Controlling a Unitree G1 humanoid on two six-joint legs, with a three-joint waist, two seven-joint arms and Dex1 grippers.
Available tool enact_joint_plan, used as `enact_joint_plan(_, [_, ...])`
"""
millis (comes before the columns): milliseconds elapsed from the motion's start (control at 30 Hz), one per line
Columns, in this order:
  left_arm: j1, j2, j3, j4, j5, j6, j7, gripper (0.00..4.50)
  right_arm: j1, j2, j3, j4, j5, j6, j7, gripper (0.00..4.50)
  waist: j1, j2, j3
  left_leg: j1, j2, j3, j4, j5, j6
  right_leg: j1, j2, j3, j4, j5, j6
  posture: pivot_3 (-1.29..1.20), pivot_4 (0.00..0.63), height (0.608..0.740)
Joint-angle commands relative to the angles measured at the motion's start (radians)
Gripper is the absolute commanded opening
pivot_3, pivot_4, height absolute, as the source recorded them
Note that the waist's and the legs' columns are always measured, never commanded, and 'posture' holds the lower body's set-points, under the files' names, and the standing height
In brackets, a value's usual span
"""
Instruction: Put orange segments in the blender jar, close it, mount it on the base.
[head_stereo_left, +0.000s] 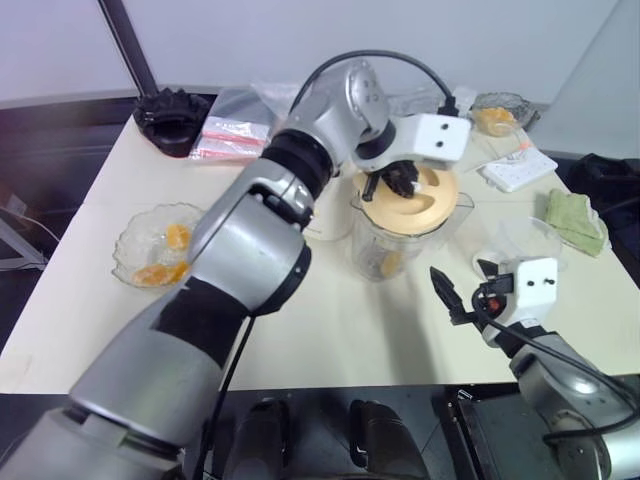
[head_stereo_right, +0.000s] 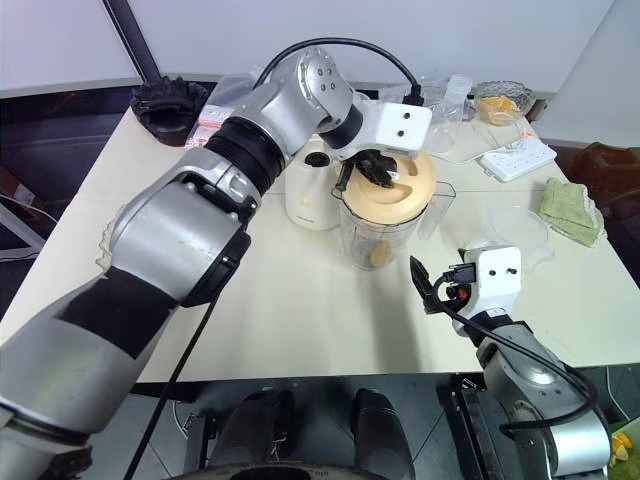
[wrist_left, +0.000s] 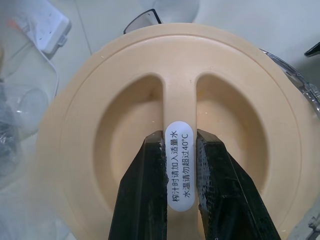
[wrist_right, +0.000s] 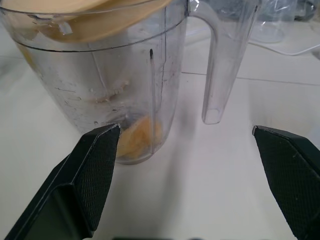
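The lid (head_stereo_left: 424, 207) will come along when I lift the jar by its handle, because the peach-cream lid's lower rim is inside the jar's opening (wrist_right: 107, 26).
The blender jar (head_stereo_left: 385, 250), a clear jug with a side handle (wrist_right: 220, 65), stands mid-table. Orange segments (wrist_right: 142, 137) lie at its bottom. A peach-cream lid (wrist_left: 100, 125) rests on its mouth, slightly tilted. My left gripper (wrist_left: 179, 150) reaches down from above and is shut on the lid's central ridge. My right gripper (head_stereo_left: 462, 278) hovers open well above the table, in front of the jar and to its right, with nothing between its fingers (wrist_right: 95, 170). The cream-white base (head_stereo_right: 312, 195) stands just left of the jar, partly behind my left arm. More orange segments (head_stereo_left: 160, 265) lie in a crinkled clear bowl (head_stereo_left: 135, 232) at the left.
A small dish (head_stereo_left: 497, 117) of yellow-orange lumps, a white power strip (head_stereo_left: 515, 168) and a green cloth (head_stereo_left: 578, 220) sit at the right. A black ribbed object (head_stereo_left: 170, 120) and plastic bags (head_stereo_left: 235, 135) lie at the back left. A clear cup (head_stereo_right: 520, 230) stands near my right gripper.
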Motion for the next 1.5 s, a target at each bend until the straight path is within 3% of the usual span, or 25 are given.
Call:
enact_joint_plan(33, [0.037, 0.002, -0.011, 0.045, 0.007, 0.035, -0.166, 0.23, -0.049, -0.002, 0.007, 0.055, -0.064, -0.051, -0.004, 4.43, -0.002, 0.0, -0.001, 0.0, 0.0, 0.0, 0.0, 0.0, 0.0, 0.0, 0.0, 0.0, 0.0, 0.0, 0.0, 0.0, 0.15, 0.74])
enact_joint_plan(167, [0.056, 0.008, -0.01, 0.043, 0.011, 0.047, -0.163, 0.23, -0.097, 0.012, 0.03, 0.113, -0.109, -0.076, -0.003, 4.43, 0.0, 0.007, -0.006, 0.004, 0.0, 0.0, 0.0, 0.0, 0.0, 0.003, 0.0, 0.0, -0.001, 0.0, 0.0, 0.0, 0.15, 0.74])
enact_joint_plan(500, [0.067, 0.0, 0.013, 0.04, -0.002, 0.081, -0.138, 0.23, -0.137, 0.041, 0.071, 0.189, -0.19, -0.125, 0.004, 4.43, 0.002, 0.006, -0.007, 0.003, 0.0, -0.001, -0.001, 0.0, 0.0, 0.004, 0.0, -0.001, -0.001, 0.0, 0.0, 0.0, 0.15, 0.74])
enact_joint_plan(600, [0.073, 0.001, 0.013, 0.04, -0.001, 0.077, -0.129, 0.23, -0.193, 0.057, 0.089, 0.267, -0.224, -0.167, 0.001, 4.43, 0.001, 0.006, -0.007, 0.004, 0.0, -0.001, 0.0, 0.0, 0.0, 0.004, 0.0, -0.001, -0.001, 0.0, 0.0, 0.0, 0.15, 0.74])
enact_joint_plan(800, [0.078, -0.001, 0.013, 0.042, 0.0, 0.062, -0.119, 0.23, -0.44, 0.1, 0.102, 0.627, -0.294, -0.377, 0.002, 4.43, -0.005, 0.006, -0.008, 0.007, 0.0, 0.0, 0.0, 0.0, 0.0, 0.005, 0.0, 0.0, -0.001, 0.0, 0.0, 0.0, 0.15, 0.74])
enact_joint_plan(967, [0.079, -0.011, 0.005, 0.045, 0.01, 0.064, -0.085, 0.23, -0.545, 0.139, 0.11, 0.762, -0.322, -0.467, 0.002, 4.43, -0.002, 0.007, -0.008, 0.007, 0.0, 0.0, -0.003, 0.0, 0.0, 0.005, 0.001, 0.0, 0.0, 0.0, 0.001, 0.0, 0.15, 0.74])
enact_joint_plan(1400, [0.081, -0.016, 0.024, 0.049, -0.004, 0.095, -0.027, 0.23, -0.536, 0.19, 0.128, 0.732, -0.344, -0.445, 0.006, 4.43, -0.011, 0.007, -0.008, 0.01, 0.0, -0.001, -0.002, 0.0, 0.0, 0.007, 0.001, 0.0, 0.001, 0.0, 0.0, 0.0, 0.15, 0.74])
enact_joint_plan(1500, [0.088, -0.016, 0.031, 0.048, -0.01, 0.098, -0.032, 0.23, -0.531, 0.199, 0.132, 0.725, -0.348, -0.439, 0.005, 3.09, -0.02, 0.007, -0.008, 0.01, 0.0, -0.001, -0.002, 0.0, 0.0, 0.007, 0.001, 0.0, 0.001, 0.0, 0.0, 0.0, 0.15, 0.74])
